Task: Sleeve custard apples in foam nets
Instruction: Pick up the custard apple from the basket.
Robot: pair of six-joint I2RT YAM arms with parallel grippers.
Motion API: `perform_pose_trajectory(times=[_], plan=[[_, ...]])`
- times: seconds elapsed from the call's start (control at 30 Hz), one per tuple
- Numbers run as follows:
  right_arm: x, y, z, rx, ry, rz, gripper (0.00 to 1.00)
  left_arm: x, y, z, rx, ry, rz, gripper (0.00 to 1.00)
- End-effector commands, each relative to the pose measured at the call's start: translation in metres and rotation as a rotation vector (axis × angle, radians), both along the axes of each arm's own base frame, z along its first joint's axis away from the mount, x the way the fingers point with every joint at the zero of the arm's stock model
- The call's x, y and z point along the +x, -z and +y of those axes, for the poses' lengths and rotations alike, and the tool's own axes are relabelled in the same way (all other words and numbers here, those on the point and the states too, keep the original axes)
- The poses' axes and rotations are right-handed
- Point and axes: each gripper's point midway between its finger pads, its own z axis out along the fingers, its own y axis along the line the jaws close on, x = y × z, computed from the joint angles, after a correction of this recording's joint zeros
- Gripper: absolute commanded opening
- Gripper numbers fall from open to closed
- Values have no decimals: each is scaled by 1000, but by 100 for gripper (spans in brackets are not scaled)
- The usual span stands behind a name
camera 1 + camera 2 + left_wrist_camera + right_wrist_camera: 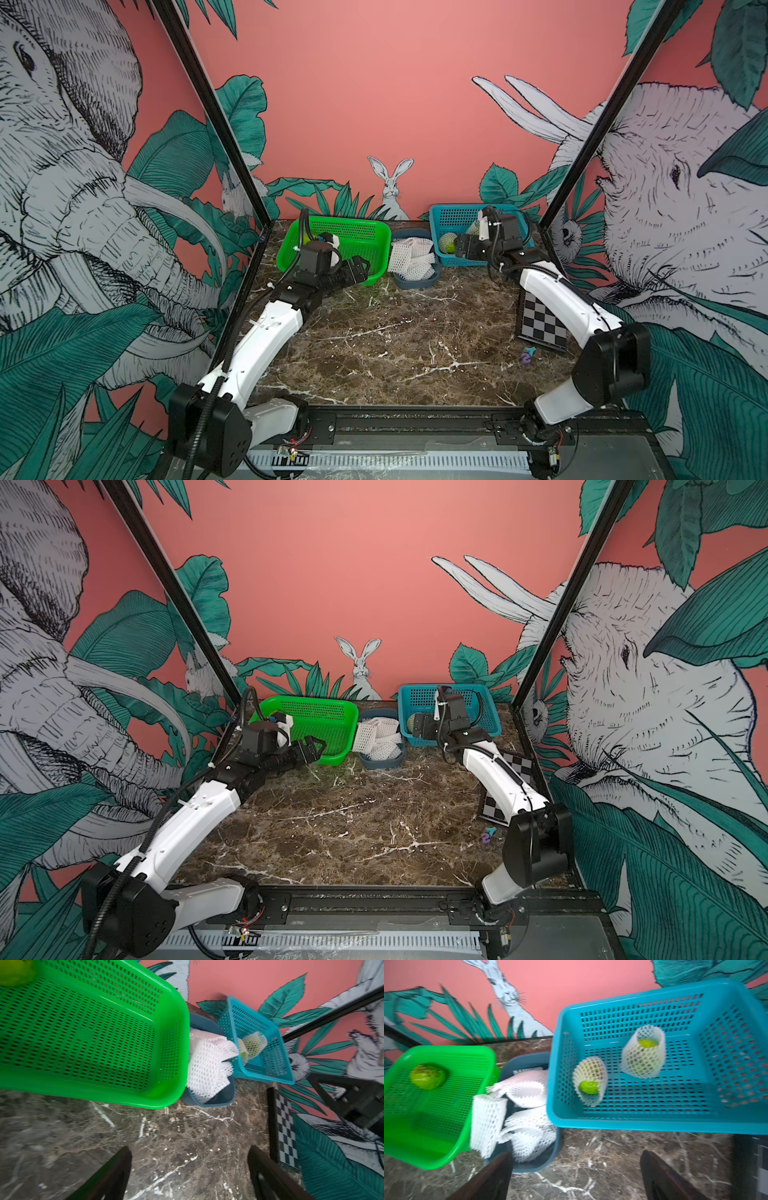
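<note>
The custard apple (428,1076) sits alone in the green basket's back corner (417,1060), so I should keep moving my open left gripper there until its fingers straddle the custard apple.
One bare custard apple (428,1076) lies in the green basket (357,232). Two custard apples sit in the blue basket (654,1118), each inside a foam net: one lying on its side (589,1081), one upright (643,1055). Loose foam nets (411,257) are piled in the grey-blue tub (415,283) between the baskets. My left gripper (189,1150) hovers open and empty over the marble by the green basket's front right corner (359,268). My right gripper (576,1154) is open and empty, above the blue basket's front left corner (461,247).
A checkerboard card (542,322) leans at the right wall, with a small purple and teal piece (527,356) on the marble in front of it. The baskets and tub stand in a row along the back wall. Side panels close in both flanks.
</note>
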Motion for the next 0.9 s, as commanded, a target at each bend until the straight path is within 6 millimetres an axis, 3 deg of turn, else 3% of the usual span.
perform_pose_trajectory(times=[0.0,0.1,0.3,0.6,0.87], plan=[[-19,-27,39,106,-149,-94,99,4,15,37,190,-62,107,92],[-41,-22,65,132,-251,-94,99,28,12,59,262,-116,141,93],[-75,-9,96,208,-364,-87,99,86,34,105,391,-262,256,99],[-95,3,101,211,-373,-75,99,174,71,136,423,-411,262,99],[-96,8,101,223,-366,-61,99,216,103,157,468,-504,258,99]])
